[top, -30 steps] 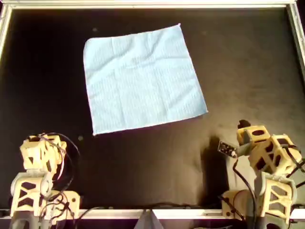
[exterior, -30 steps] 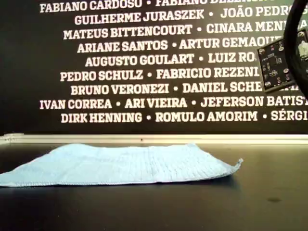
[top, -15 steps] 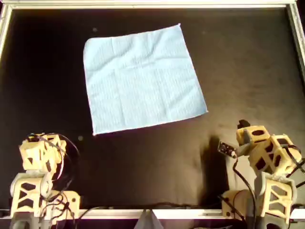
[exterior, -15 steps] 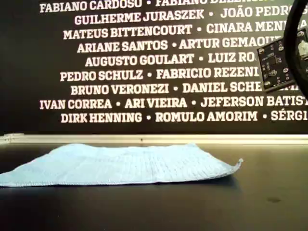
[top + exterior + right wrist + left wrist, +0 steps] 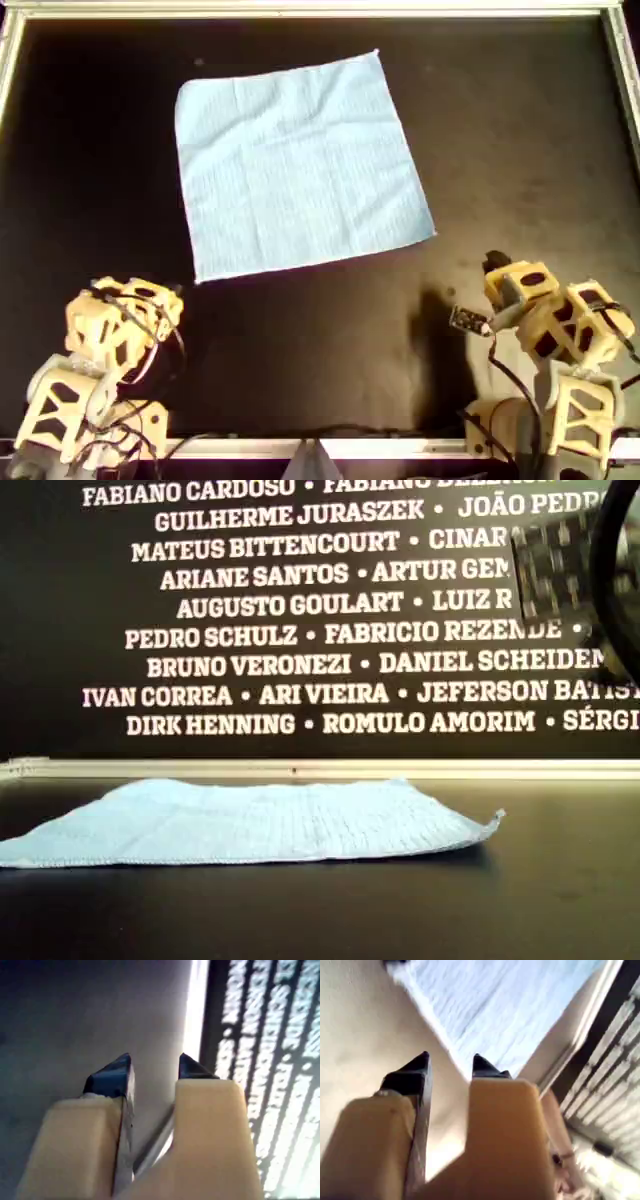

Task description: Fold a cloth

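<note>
The light-blue cloth has soft ripples (image 5: 318, 100) across it, so its near half (image 5: 312, 222) will fold flat onto the far half when I carry the cloth's near edge across.
The light-blue cloth (image 5: 300, 165) lies flat and spread out on the black table, a little left of centre and toward the far side in the overhead view. In the exterior view the cloth (image 5: 260, 820) is a low sheet with one corner slightly raised. My left arm (image 5: 120, 320) sits at the overhead view's lower left, just short of the cloth's near corner. My left gripper (image 5: 450, 1057) is open and empty, with the cloth (image 5: 510, 1005) ahead of it. My right arm (image 5: 545, 310) is at the overhead view's lower right, away from the cloth. My right gripper (image 5: 155, 1060) is open over bare table.
A pale metal rail (image 5: 320, 10) frames the black table (image 5: 500, 150). A dark wall with white names (image 5: 300, 630) stands behind the far rail. A small circuit board (image 5: 470, 320) hangs off the right arm, blurred at the exterior view's upper right.
The left arm has swung toward the overhead view's right, closer to the cloth's near corner. The right arm has edged up and left. The cloth has not moved.
</note>
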You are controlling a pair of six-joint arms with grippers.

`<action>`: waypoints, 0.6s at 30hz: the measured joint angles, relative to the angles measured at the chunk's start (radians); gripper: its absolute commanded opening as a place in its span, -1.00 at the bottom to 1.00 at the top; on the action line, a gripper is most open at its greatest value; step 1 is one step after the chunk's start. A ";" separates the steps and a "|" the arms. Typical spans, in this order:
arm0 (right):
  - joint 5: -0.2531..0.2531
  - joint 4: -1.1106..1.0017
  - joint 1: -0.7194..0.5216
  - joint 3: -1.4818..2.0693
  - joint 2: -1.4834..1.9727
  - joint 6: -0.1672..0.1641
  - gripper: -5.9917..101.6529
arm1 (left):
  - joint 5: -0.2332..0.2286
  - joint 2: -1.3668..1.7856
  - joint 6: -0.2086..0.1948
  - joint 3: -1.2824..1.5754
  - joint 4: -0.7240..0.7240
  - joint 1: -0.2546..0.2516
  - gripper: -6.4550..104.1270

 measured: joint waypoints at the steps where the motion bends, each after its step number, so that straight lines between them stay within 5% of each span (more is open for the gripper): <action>1: -0.014 0.000 0.000 -0.003 0.000 0.000 -0.20 | 0.000 0.000 0.000 0.000 -0.018 0.000 -0.35; 9: -0.032 0.000 0.000 0.011 0.000 -0.009 -0.20 | 0.011 0.000 -0.009 0.000 -0.060 -0.015 -0.27; 18: -0.032 0.000 0.000 0.040 0.000 -0.006 0.10 | 0.008 -0.058 -0.009 -0.002 -0.061 -0.015 0.47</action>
